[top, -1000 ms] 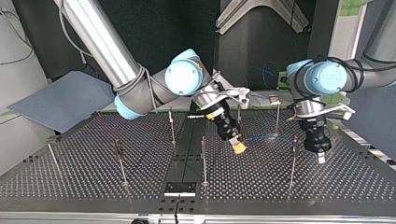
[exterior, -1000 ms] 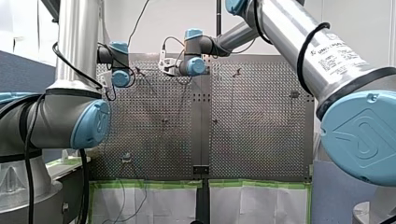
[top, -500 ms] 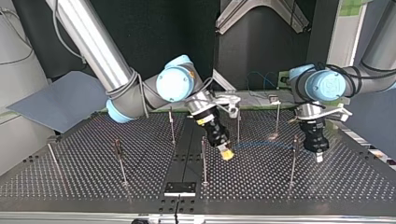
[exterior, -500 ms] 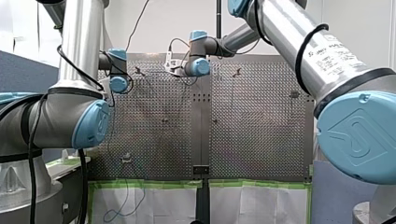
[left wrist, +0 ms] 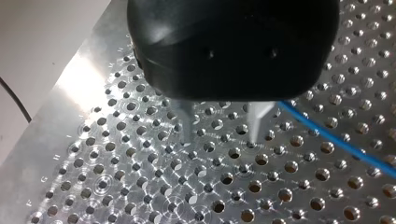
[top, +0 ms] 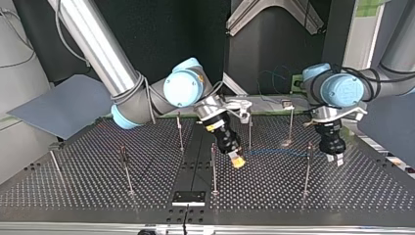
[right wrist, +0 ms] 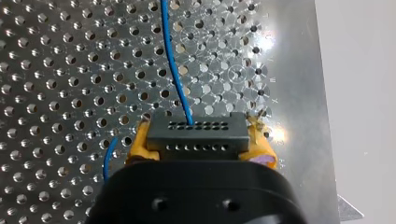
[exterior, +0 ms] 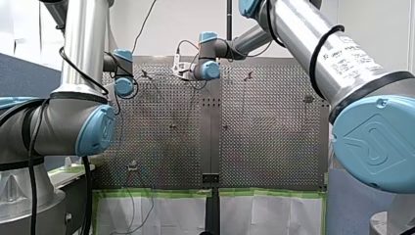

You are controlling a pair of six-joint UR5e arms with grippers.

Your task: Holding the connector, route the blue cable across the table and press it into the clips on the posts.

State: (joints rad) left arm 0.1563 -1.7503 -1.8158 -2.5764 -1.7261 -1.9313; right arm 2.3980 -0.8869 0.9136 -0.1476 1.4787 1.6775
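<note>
My gripper will make the blue cable (right wrist: 166, 28) go straight when it pulls, because a gentle bow (right wrist: 173, 66) shows in the part of the cable ahead of the connector.
My right gripper (right wrist: 198, 141) is shut with its yellow pads (right wrist: 140, 140) on a dark grey connector (right wrist: 196, 127). The blue cable (right wrist: 173, 70) leaves the connector's face and runs ahead over the perforated plate. In the top view this gripper (top: 237, 160) hangs low, tilted, next to the middle post (top: 213, 169). The blue cable (top: 279, 151) stretches from it toward my left gripper (top: 337, 158) at that view's right. In the left wrist view, my left gripper (left wrist: 219, 139) is open, with bare plate between its metal fingers (left wrist: 186, 122), and the blue cable (left wrist: 336, 140) lies beside it.
Several thin posts stand on the perforated table (top: 98, 196), among them one (top: 306, 169) close to my left gripper and others (top: 290, 125) (top: 180, 132) (top: 126, 169). A black bracket (top: 188, 197) sits at the near edge in the top view.
My right gripper carried the connector toward the top view's left, then stopped. My left gripper rose slightly and shifted toward that view's right.
</note>
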